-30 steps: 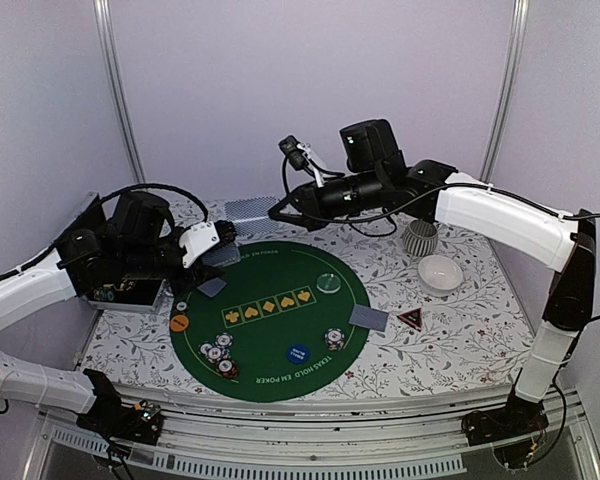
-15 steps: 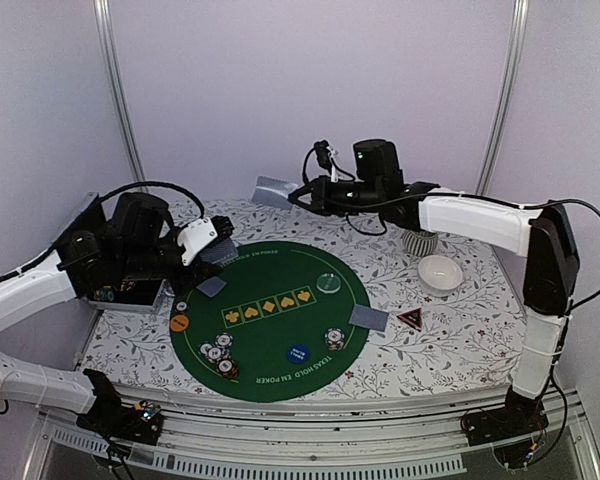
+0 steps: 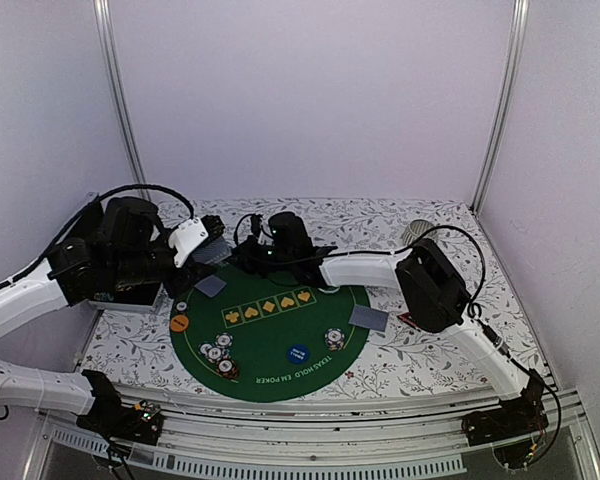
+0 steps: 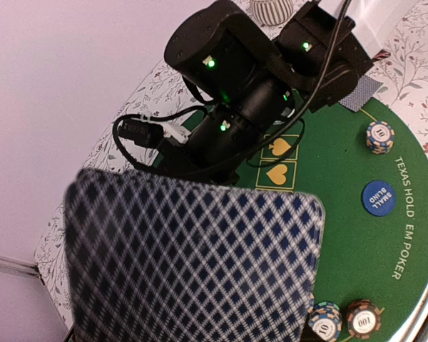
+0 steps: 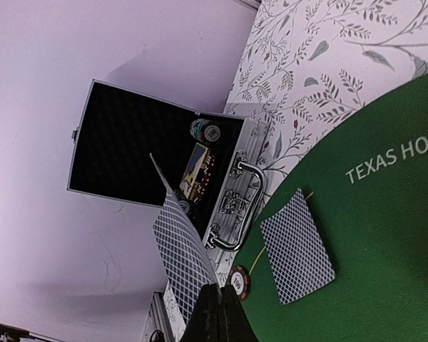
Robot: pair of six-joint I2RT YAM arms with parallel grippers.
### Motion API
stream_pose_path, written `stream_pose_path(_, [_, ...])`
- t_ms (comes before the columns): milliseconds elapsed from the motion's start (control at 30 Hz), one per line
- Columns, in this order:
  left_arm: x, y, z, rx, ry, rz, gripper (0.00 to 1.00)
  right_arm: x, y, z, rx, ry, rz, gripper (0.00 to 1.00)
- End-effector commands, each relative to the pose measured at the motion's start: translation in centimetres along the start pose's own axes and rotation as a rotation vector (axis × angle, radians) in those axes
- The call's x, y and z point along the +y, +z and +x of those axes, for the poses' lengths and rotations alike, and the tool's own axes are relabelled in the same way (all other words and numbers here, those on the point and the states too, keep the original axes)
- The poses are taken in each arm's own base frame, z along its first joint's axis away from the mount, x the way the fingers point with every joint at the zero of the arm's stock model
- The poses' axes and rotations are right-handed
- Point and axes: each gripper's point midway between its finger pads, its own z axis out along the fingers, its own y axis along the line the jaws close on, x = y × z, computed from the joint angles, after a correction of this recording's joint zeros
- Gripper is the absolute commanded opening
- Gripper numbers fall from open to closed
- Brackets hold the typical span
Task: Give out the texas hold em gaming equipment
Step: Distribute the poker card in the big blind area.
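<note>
The single card in my right gripper shows the same patterned back (image 5: 183,253) as the card on the mat, so my right gripper should keep moving down and let go over that card (image 5: 297,247).
My left gripper (image 3: 209,243) holds a stack of grey-blue-backed playing cards (image 4: 192,263) over the back-left edge of the green mat (image 3: 280,330); the cards hide its fingers in the left wrist view. My right gripper (image 5: 218,313) is shut on one thin playing card (image 5: 177,246) just beside it, next to the open case. One card (image 5: 297,246) lies on the mat below, another card (image 3: 368,318) at the right. Striped chips (image 3: 218,355) and a chip stack (image 3: 334,338) sit near the front, with the blue button (image 3: 298,353) and orange button (image 3: 179,323).
An open aluminium case (image 5: 164,164) with chips inside stands off the mat's left edge. The right arm (image 3: 430,285) stretches across the table's middle and covers things behind it. A ribbed grey cup (image 3: 418,231) peeks out at the back right.
The right arm has swung from the back right across to the left with its card, ending beside the left gripper. The left arm has barely moved.
</note>
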Motion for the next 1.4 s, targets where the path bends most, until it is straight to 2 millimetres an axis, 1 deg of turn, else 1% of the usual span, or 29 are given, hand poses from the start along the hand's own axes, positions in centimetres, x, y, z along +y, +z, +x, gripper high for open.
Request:
stream_pose_path(0, [0.3,-0.3,-0.5,-0.035,-0.011,-0.017,0.41,-1.4,2.0,0.7,-0.062,0.145,-0.015,0.02])
stream_pose_path(100, [0.2,-0.3,-0.5,-0.038,-0.008,-0.017,0.41,-2.2,2.5,1.3,-0.079,0.186,0.003,0.02])
stream_pose_path(233, [0.2,-0.3,-0.4,-0.038,-0.007,-0.018,0.41,-2.5,3.0,1.8,-0.097,0.187,0.021,0.02])
stream_pose_path(400, [0.3,-0.2,-0.4,-0.037,-0.004,-0.019,0.41,-3.9,3.4,2.5,-0.106,0.216,0.048,0.02])
stream_pose_path(533, [0.4,-0.3,-0.4,-0.035,-0.001,-0.023,0.4,-4.6,3.9,3.0,-0.102,0.246,0.054,0.02])
stream_pose_path(800, [0.2,0.1,-0.3,-0.029,0.009,-0.02,0.41,-4.8,4.2,3.5,-0.101,0.241,0.061,0.02])
stream_pose_path(1267, [0.3,0.1,-0.2,-0.026,0.014,-0.022,0.4,-6.2,5.4,6.2,-0.059,0.278,0.076,0.02])
stream_pose_path(1367, [0.2,0.1,-0.2,-0.027,0.014,-0.022,0.41,-6.2,5.6,6.7,-0.05,0.292,0.075,0.02])
